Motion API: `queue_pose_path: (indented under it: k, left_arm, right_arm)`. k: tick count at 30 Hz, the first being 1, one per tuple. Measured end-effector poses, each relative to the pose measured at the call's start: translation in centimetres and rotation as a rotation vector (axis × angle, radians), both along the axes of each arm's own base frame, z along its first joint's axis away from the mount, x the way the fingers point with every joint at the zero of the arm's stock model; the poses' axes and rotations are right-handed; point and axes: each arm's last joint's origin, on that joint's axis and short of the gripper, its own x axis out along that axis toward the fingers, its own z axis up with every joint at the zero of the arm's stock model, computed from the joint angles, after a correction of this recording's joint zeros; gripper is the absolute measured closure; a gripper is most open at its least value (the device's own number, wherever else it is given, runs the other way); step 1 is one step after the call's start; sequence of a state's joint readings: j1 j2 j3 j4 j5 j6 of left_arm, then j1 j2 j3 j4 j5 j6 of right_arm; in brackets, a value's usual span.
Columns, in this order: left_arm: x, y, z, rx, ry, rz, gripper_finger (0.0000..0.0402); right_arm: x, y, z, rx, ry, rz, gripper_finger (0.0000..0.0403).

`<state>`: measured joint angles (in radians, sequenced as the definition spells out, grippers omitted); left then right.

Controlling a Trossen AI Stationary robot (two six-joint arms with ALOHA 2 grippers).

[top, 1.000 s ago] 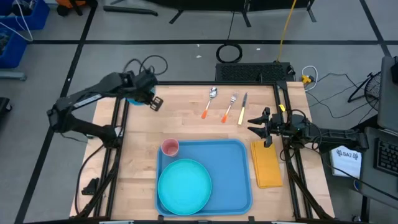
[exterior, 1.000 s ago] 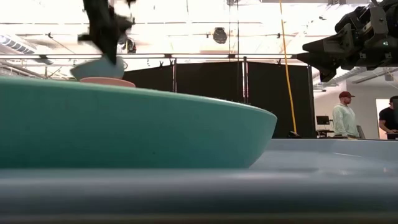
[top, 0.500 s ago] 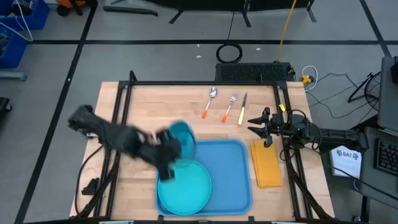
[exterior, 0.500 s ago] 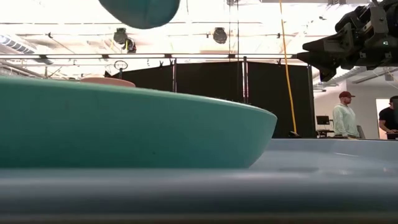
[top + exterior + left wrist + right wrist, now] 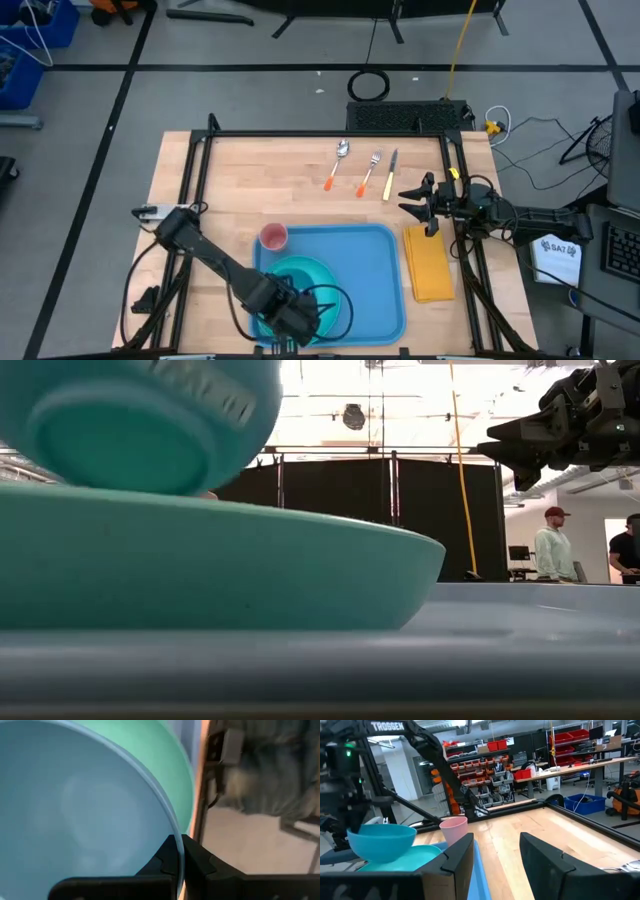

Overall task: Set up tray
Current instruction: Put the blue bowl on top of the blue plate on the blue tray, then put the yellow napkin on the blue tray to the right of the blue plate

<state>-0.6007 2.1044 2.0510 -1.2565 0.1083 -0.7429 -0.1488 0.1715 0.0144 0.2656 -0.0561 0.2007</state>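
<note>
The blue bowl's base is low over the empty teal plate, so my left gripper should keep going down until the bowl's base sits on the plate, and then let go.
The light-blue tray lies at the table's near middle and carries the round teal plate and a pink cup at its far left corner. My left gripper is over the plate's near part, shut on a blue bowl; my arm mostly hides the bowl from above. The low view shows the bowl tilted, low over the plate. My right gripper waits open above the far end of the yellow-orange napkin. My left gripper holds the blue bowl by its rim, pinched with one finger inside the bowl and one outside. The bowl is tilted and hangs low over the teal plate. Whether its base touches the plate cannot be told.
A spoon, a fork and a knife lie side by side on the wood near the far edge. The napkin lies right of the tray. Bare wood lies left of and beyond the tray. People stand in the room behind.
My left arm has swung from the table's far left corner toward the near edge, carrying the blue bowl across the pink cup's area and down over the teal plate. The bowl now hangs much lower and tilted.
</note>
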Motion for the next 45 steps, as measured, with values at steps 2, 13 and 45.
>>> queue_pose_path:
  k: [2, 13, 45]
  left_arm:
    - [0.1, -0.1, -0.9, 0.024, 0.033, -0.002, 0.0394]
    - [1.8, 0.0, -4.0, 0.043, 0.088, -0.043, 0.0394]
    - [-1.0, 4.9, 6.8, 0.414, -0.472, 0.079, 0.0305]
  right_arm:
    - [0.0, 0.0, 0.0, 0.0, 0.0, 0.0, 0.025]
    - [0.0, 0.0, 0.0, 0.001, -0.001, 0.001, 0.025]
    - [0.0, 0.0, 0.0, 0.002, 0.005, 0.001, 0.025]
